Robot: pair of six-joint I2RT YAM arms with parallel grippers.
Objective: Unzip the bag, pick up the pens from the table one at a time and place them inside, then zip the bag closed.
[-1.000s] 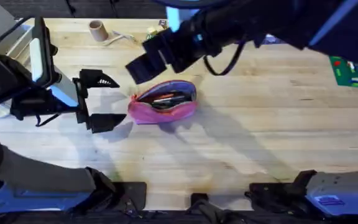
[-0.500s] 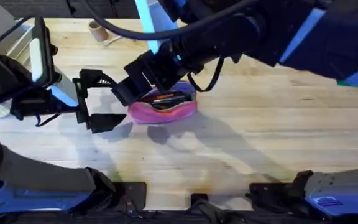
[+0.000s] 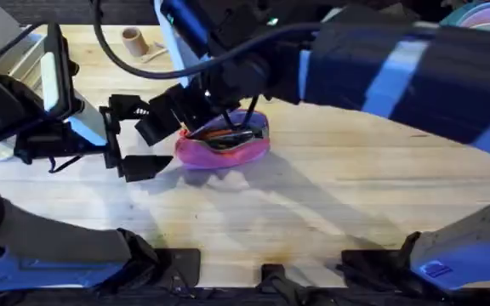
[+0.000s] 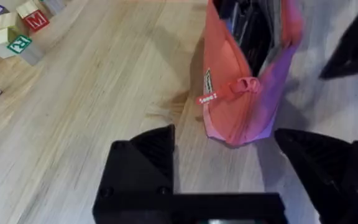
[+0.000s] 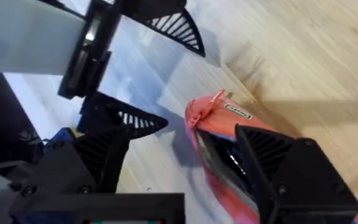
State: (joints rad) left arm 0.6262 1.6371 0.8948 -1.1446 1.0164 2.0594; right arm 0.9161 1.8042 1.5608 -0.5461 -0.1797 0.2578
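I expect the red zipper tab (image 5: 215, 98) to slide to the bag's far end and hide the dark items (image 3: 231, 138) when I pull, because the items are inside the bag's opening.
The pink bag (image 3: 228, 151) lies on the table (image 3: 356, 195) with its zipper open. An orange pen (image 3: 220, 133) and dark items show inside its mouth. My right gripper (image 3: 173, 117) reaches across from the upper right and hangs over the bag's left end. Its fingers are open and stand on either side of that end (image 5: 201, 118), close to the zipper pull (image 5: 215, 98). My left gripper (image 3: 147, 140) sits just left of the bag, open and holding nothing. The bag's end (image 4: 241, 106) and its pull tab (image 4: 232, 90) lie between and ahead of the left fingers (image 4: 148, 155).
A cardboard roll (image 3: 132, 40) stands at the table's far left edge. Letter blocks (image 4: 20, 31) lie on the table beyond the left gripper. The right arm (image 3: 381, 68) spans the upper middle of the overhead view. Bare wood stretches in front of and to the right of the bag.
My right arm has swung left and come down, bringing its gripper from behind the bag to over the bag's left end. The left arm and the bag have stayed put.
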